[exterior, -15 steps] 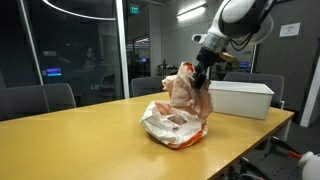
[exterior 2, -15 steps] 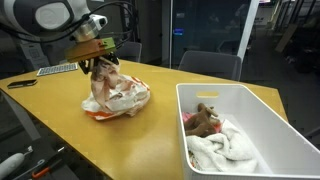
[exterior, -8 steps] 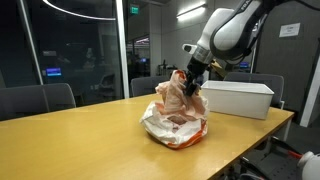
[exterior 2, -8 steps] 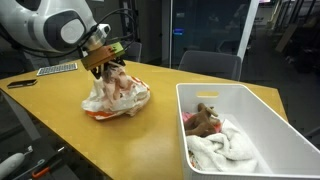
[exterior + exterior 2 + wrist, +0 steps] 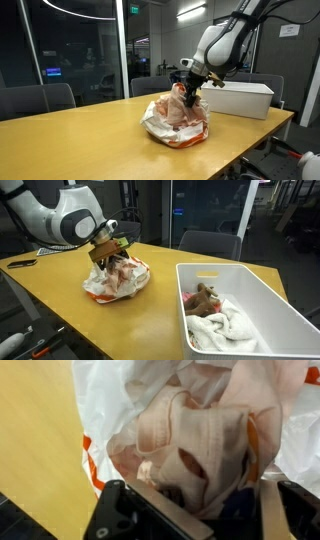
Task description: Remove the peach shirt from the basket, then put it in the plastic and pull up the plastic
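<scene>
My gripper is holding the peach shirt (image 5: pixel 180 107) over the middle of the open plastic. It should go down next until the shirt rests inside the plastic (image 5: pixel 176 127), then let go.
The peach shirt (image 5: pixel 180 106) hangs from my gripper (image 5: pixel 190 92) and sits partly inside the white and orange plastic bag (image 5: pixel 172 131) on the wooden table. In an exterior view the gripper (image 5: pixel 106 256) is just above the bag (image 5: pixel 104 286), with the shirt (image 5: pixel 126 273) bunched in the bag's mouth. In the wrist view the shirt (image 5: pixel 195 440) fills the space between my fingers (image 5: pixel 152 510), with the bag's plastic (image 5: pixel 105 395) around it. The gripper (image 5: pixel 210 512) is shut on the shirt. The white basket (image 5: pixel 272 292) stands apart from the bag.
The basket (image 5: pixel 240 98) holds a white cloth (image 5: pixel 226 326) and a brown item (image 5: pixel 204 299). Office chairs (image 5: pixel 35 100) stand behind the table. A checkered board (image 5: pixel 58 249) lies at the table's far end. The table edge runs near the basket.
My gripper has moved down and toward the bag with the shirt. The shirt has sunk from above the bag into its mouth.
</scene>
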You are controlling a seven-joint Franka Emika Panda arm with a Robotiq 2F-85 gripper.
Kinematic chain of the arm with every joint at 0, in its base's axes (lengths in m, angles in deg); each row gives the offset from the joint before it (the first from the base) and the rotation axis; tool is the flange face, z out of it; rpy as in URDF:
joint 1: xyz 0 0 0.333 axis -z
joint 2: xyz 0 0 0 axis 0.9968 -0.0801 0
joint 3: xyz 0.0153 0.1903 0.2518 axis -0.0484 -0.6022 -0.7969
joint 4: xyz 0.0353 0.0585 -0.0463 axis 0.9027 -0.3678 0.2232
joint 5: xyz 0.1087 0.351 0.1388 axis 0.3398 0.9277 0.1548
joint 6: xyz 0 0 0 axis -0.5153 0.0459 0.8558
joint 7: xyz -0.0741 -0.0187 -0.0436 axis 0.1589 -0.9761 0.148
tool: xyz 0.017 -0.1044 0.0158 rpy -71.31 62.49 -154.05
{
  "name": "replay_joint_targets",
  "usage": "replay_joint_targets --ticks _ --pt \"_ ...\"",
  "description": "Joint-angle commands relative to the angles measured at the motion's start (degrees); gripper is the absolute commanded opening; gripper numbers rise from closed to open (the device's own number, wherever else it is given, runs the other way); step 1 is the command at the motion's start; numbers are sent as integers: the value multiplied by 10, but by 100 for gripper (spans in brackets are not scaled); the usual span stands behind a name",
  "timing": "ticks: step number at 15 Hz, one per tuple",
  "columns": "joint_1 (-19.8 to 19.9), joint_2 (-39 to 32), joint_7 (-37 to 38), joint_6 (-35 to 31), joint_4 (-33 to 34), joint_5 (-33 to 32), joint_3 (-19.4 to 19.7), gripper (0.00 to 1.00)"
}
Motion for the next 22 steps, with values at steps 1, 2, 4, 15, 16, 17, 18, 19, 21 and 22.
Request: replay_joint_targets --ticks 1,2,4,15,16,17,18,19,21,22 --pt "23 -58 -54 -16 20 64 -19 0" --pt "27 -72 -61 -15 26 64 -21 0" --pt "33 -94 -72 -11 39 59 -26 0" --pt "129 -224 25 -98 99 -147 -62 0" --pt "136 -229 33 -95 104 -156 -64 19" --pt "148 -229 40 -87 108 -164 -72 28" --pt "163 -226 47 -75 110 -170 -85 34" --pt "173 -223 54 -71 112 -174 -93 41" --pt "206 -203 43 -51 106 -150 -131 58" --pt "217 -192 48 -38 104 -146 -144 69"
